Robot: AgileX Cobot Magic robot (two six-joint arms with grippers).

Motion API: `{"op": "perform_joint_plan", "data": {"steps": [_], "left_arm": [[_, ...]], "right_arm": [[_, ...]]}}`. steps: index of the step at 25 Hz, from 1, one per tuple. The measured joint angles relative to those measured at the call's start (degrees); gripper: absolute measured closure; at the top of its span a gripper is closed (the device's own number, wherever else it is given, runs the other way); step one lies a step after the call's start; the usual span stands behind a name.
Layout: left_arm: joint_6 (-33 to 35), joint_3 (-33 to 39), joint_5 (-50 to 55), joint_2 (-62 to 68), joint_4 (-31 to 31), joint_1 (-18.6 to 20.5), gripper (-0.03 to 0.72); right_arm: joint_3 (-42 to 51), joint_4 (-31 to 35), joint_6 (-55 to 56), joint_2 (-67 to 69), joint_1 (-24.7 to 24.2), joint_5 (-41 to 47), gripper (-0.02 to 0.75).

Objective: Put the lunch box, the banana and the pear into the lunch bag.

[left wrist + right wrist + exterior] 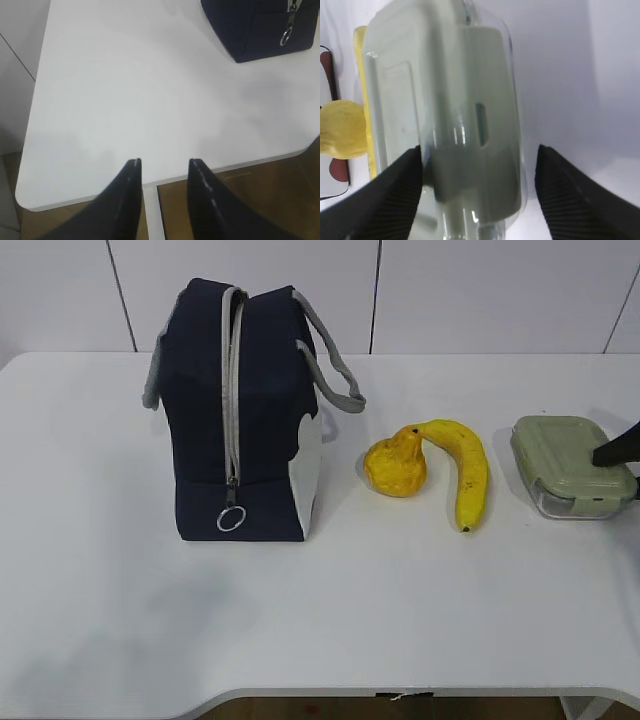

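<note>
I expect the lunch bag [273, 410] to spread open along the slit between its parted edges when I push the lunch box in, because the zipper slider [232, 486] sits low below those edges.
The lunch bag [240, 410] stands upright at the left of the table, its zipper slider and ring pull [231, 519] low on the front face. The pear [395, 468] lies right of it, touching the banana [468, 470]. The lunch box [570, 462] sits at the far right. My right gripper [618, 452] is open and straddles the lunch box [450, 115], the left finger [395, 195] close against its side, the right finger [580, 195] apart. The pear [340, 127] and banana [361, 75] show behind it. My left gripper [165, 161] is open and empty over the table's front edge.
The white table [400, 610] ends in a rounded front-left corner [30, 197], with brown floor beyond it. The bag's lower corner [255, 30] and ring pull [285, 37] show at the top right of the left wrist view. A white panelled wall stands behind the table.
</note>
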Motion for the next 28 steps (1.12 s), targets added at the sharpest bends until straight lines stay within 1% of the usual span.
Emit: {"op": "perform_joint_plan", "data": {"steps": [18,28], "left_arm": [[0.00,0.00,0.00,0.00,-0.68,0.00,0.447],[0.00,0.00,0.00,0.00,-0.82,0.00,0.447]], "right_arm": [[0.00,3.85,-1.44,1.12,-0.46,0.97,0.190],[0.00,4.63,-1.54,1.76,-0.46,2.40,0.197]]}}
